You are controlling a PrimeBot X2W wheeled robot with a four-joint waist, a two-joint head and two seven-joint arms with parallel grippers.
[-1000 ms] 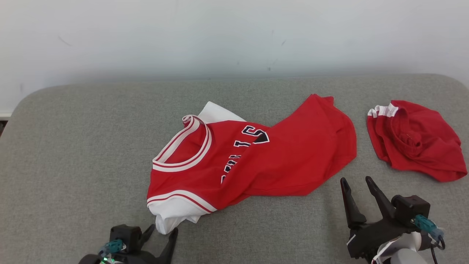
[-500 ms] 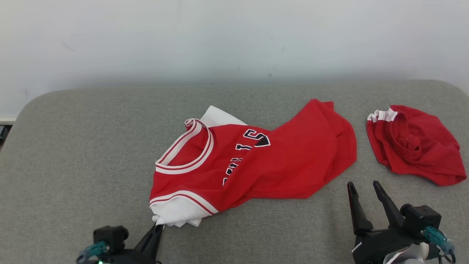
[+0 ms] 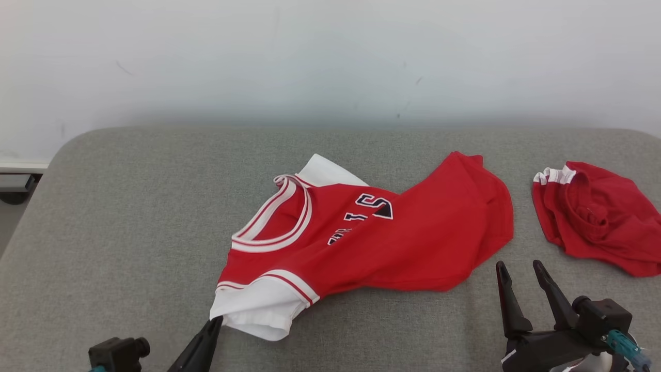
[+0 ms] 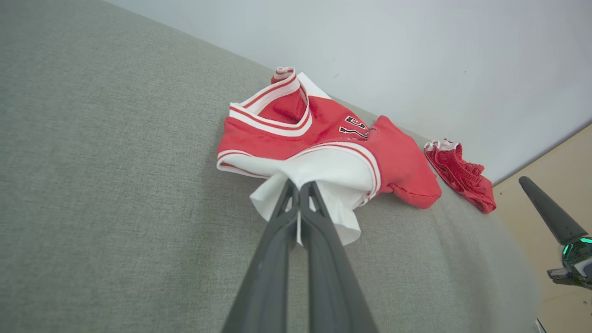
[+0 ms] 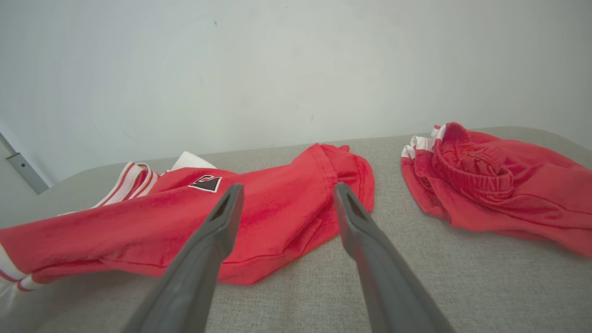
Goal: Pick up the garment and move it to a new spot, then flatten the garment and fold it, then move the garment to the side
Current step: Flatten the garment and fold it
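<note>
I expect the jersey (image 3: 415,248) to show more letters and a number when I pull its hem, because the lettering cuts off along the red fold.
The garment (image 3: 372,243) is a red jersey with white sleeves and striped trim, lying crumpled on the grey padded surface (image 3: 129,232). In the head view my left gripper (image 3: 213,322) is at the bottom left, touching the near white sleeve. The left wrist view shows that gripper (image 4: 299,186) shut on the sleeve's white cloth, which is part of the garment (image 4: 323,134). My right gripper (image 3: 519,264) stands open just short of the red hem. In the right wrist view it (image 5: 287,187) has nothing between its fingers, with the garment (image 5: 259,208) ahead.
A second red piece, shorts (image 3: 599,222) with an elastic waistband, lies bunched at the right, also in the wrist views (image 4: 462,173) (image 5: 490,185). A pale wall (image 3: 330,62) stands behind the surface. The surface's rounded left edge (image 3: 31,206) drops off to the floor.
My left gripper, open around the white sleeve a second ago, has shut on it and risen a little. The head view has shifted. The right gripper stays open.
</note>
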